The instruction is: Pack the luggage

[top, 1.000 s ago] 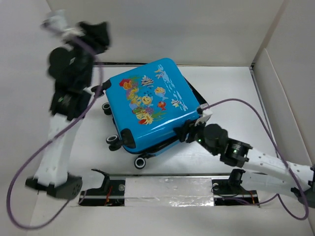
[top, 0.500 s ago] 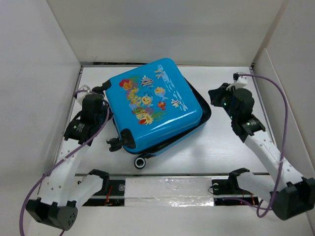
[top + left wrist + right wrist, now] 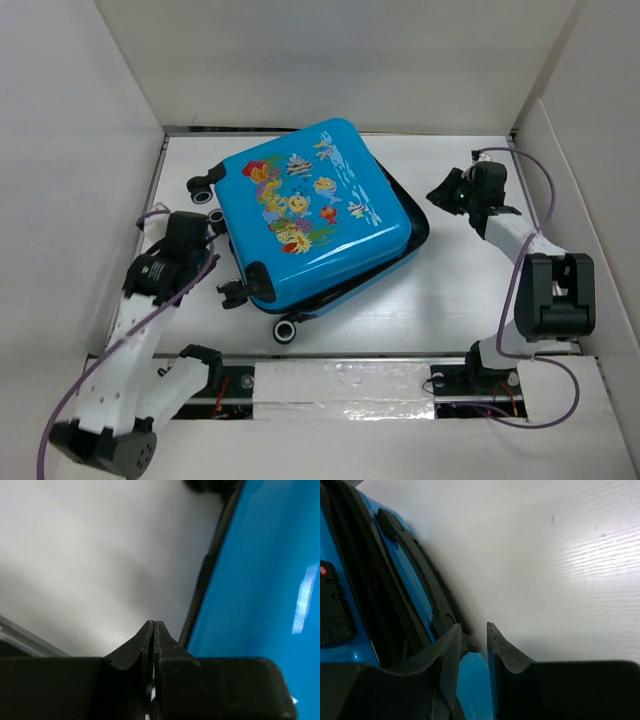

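I should push the suitcase's caster wheels toward the back wall with my left gripper to turn the suitcase, because the suitcase's handle side points away from the near edge.
The luggage is a bright-blue hard-shell suitcase with a fish print, lying flat in the middle of the table. Its lid sits slightly askew over the lower half, with a dark gap along the right edge. My left gripper is shut and empty, low beside the suitcase's left side; in the left wrist view its tips sit just left of the blue shell. My right gripper is narrowly open and empty, just right of the suitcase. In the right wrist view it is next to the black side handle.
White walls enclose the table on the left, back and right. Caster wheels stick out at the suitcase's upper left and near edge. A silver taped strip runs along the near edge between the arm bases.
The left arm came down from high up to the suitcase's left side. The right gripper moved from the front right corner to the right side, and its arm folded back.
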{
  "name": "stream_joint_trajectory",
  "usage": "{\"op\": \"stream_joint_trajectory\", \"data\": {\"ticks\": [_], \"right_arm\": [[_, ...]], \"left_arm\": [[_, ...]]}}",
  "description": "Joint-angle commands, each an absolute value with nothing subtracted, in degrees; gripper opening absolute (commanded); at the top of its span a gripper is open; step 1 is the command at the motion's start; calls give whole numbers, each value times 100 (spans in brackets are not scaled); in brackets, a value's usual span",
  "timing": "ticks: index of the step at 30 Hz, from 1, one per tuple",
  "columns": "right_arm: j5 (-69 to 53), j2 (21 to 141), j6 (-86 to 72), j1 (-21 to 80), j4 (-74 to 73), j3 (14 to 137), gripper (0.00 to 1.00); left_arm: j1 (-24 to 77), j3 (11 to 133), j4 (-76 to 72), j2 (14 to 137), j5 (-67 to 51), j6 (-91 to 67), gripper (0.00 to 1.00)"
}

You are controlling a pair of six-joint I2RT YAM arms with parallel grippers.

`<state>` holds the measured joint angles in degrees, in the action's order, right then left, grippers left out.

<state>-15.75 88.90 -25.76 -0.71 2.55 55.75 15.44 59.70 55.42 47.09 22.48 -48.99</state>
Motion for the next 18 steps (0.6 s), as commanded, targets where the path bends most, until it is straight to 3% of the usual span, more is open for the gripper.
{"op": "stream_joint_trajectory", "data": {"ticks": [1,10,18], "right_arm": [[-2030,8929,-2646,70,896,5634,34],[-2425,8878,-2742,579,1299,5230,35],[-2136,8113,-2803,1484,1582,4361,34]], "left_arm": [[1582,5643,5521,5176,1961,-5036,0],[1529,5431,3104,6212,642,-4720,2],[1811,6986,2146,8041,345,-4474,0]]}}
